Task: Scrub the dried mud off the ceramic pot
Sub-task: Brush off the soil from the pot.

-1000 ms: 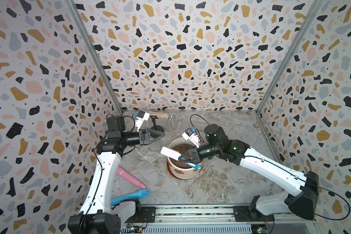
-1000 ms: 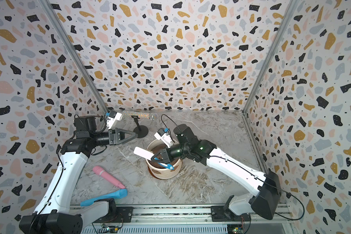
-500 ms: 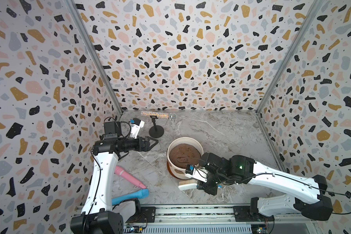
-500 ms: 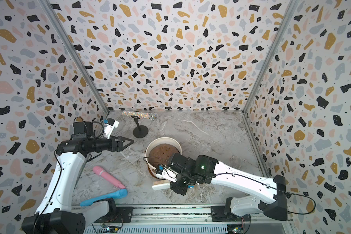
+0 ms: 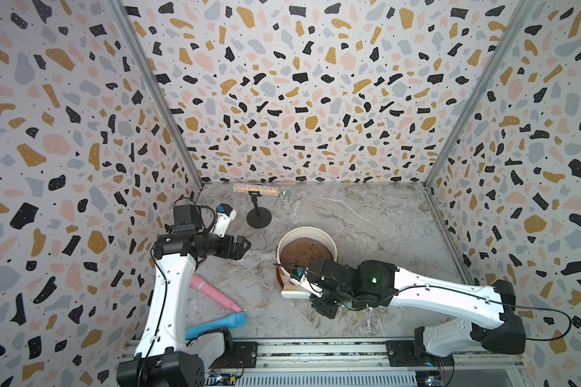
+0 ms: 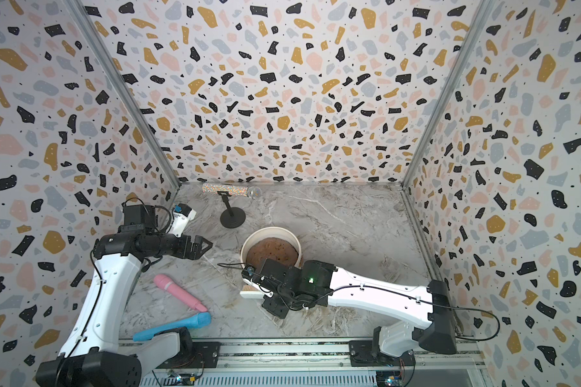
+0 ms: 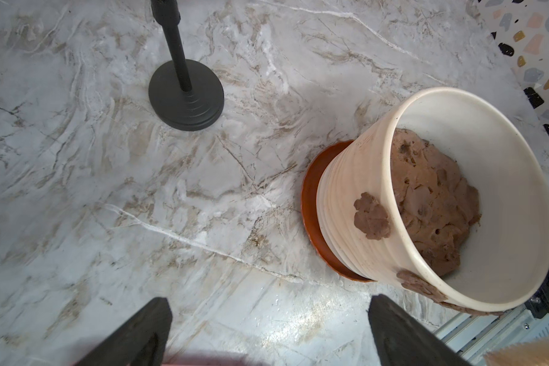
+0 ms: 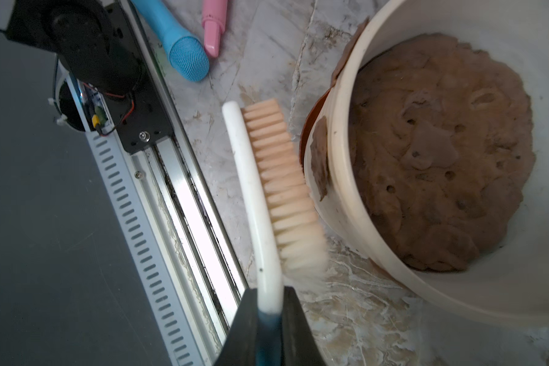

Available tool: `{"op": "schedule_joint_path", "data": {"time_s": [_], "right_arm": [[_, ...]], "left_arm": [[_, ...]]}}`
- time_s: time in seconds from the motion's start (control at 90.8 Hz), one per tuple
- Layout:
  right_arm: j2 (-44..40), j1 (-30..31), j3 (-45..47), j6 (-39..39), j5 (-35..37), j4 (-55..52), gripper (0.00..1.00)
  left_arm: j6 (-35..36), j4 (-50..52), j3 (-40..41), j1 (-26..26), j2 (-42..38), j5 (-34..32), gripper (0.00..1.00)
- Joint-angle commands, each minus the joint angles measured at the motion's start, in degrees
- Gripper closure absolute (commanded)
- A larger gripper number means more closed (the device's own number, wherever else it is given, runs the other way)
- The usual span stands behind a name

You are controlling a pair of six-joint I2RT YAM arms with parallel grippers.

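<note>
The ceramic pot is standing unheld as the brush meets its side (image 8: 311,183), so the robot's right gripper should pull back while the left gripper steadies the pot's free side (image 5: 279,264).
The ceramic pot (image 5: 306,230) (image 6: 269,230) is cream and ribbed, on a brown saucer (image 7: 311,196), with a brown soil mound inside. Dried mud patches (image 7: 371,217) (image 8: 319,158) stick to its outer wall below the rim. My right gripper (image 8: 268,294) (image 5: 311,291) is at the pot's front side, shut on the handle of a white brush (image 8: 257,190) (image 5: 294,292). The brush's beige bristles press against the wall beside a mud patch. My left gripper (image 5: 245,246) (image 7: 268,304) hovers left of the pot, open and empty.
A black stand (image 5: 259,217) holding a glitter microphone (image 5: 262,191) is at the back left. A pink microphone (image 5: 215,293) and a blue microphone (image 5: 218,323) lie front left. The mounting rail (image 5: 316,348) runs along the front edge, close in front of the brush.
My right arm has carried the brush from over the pot's mouth down to its front side. My left gripper has drawn back leftward from the stand and opened wider.
</note>
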State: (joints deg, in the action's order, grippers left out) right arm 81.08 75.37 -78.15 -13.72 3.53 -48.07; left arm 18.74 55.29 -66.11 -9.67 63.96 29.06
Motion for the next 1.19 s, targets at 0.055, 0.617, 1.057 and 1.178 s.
{"op": "schedule_joint_path", "data": {"time_s": [0.055,0.617,1.057,1.178], "right_arm": [[2.63,-0.21,-3.11,-4.72,4.92,-0.02,1.0],[-2.92,-0.18,6.42,-10.04,-1.74,-1.69,1.0],[-22.86,-6.0,10.38,19.43,-12.96,-9.59,1.0],[-28.73,-8.62,11.69,38.51,-12.58,-12.18,1.0]], "left_arm": [[1.1,0.08,0.63,-0.18,-0.29,-1.74,0.0],[2.23,1.81,-0.07,-0.17,0.37,3.15,0.0],[33.55,24.42,-11.82,12.9,0.25,16.01,0.0],[42.89,29.58,-16.21,18.57,1.38,15.55,0.0]]}}
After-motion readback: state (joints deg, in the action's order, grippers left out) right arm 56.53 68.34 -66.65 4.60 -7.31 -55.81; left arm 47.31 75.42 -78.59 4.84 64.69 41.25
